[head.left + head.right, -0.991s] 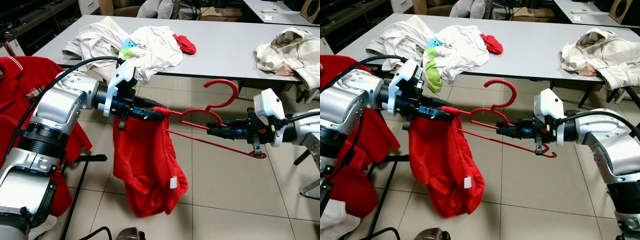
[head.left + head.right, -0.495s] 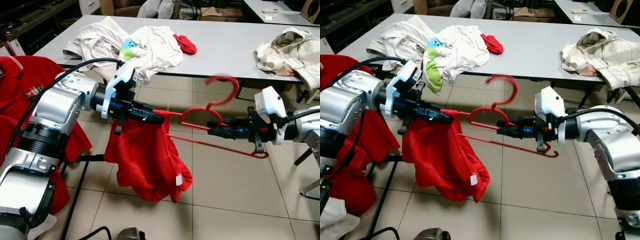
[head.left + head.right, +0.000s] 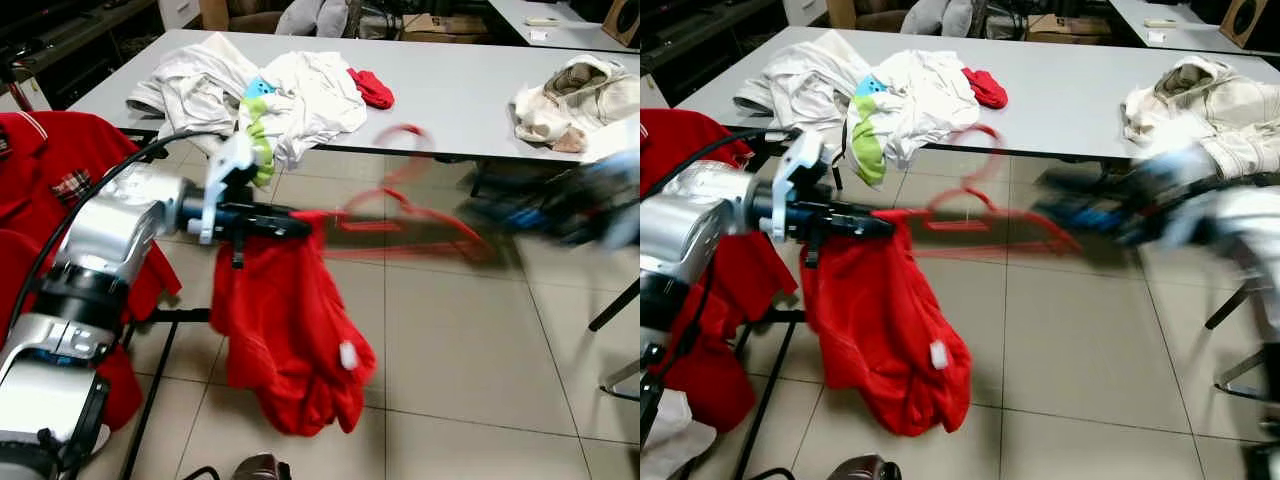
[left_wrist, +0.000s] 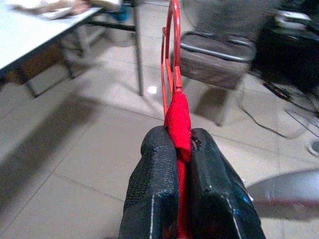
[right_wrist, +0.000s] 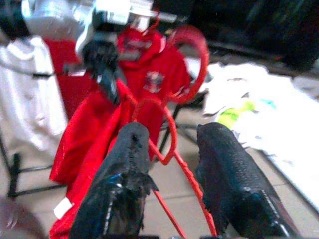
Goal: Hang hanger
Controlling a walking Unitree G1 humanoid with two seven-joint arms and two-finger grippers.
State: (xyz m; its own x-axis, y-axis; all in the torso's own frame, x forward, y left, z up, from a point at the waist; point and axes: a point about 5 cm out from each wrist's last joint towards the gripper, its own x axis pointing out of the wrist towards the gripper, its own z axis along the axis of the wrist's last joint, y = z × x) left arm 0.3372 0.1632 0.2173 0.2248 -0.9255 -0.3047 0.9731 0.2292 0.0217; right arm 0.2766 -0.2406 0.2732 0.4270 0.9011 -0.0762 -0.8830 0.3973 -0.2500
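Note:
The red garment hangs limp and bunched (image 3: pixel 278 295) under my left gripper, so I expect its loose side (image 3: pixel 345 362) to spread out along the hanger when I pull it.
A red hanger (image 3: pixel 400 215) stretches between my two grippers, blurred by motion, with its hook (image 3: pixel 975 150) pointing up. A red garment (image 3: pixel 285 330) hangs from its left end. My left gripper (image 3: pixel 300 222) is shut on that end, pinching red cloth and the hanger together, as the left wrist view shows (image 4: pixel 180 139). My right gripper (image 3: pixel 1060 210) is a dark blur at the hanger's right end. In the right wrist view its fingers (image 5: pixel 129 164) stand apart, and the thin hanger bar (image 5: pixel 172 164) runs between them without being clamped.
A grey table (image 3: pixel 450 100) stands behind, with a pile of white clothes (image 3: pixel 260 90), a small red cloth (image 3: pixel 372 90) and a beige garment (image 3: pixel 575 95). Red clothes (image 3: pixel 40 170) hang on a black rack (image 3: pixel 170 320) at my left. Tiled floor lies below.
My right arm has swung up and to the right and is now blurred. The hanger rose at that end. The garment swung back down under my left gripper.

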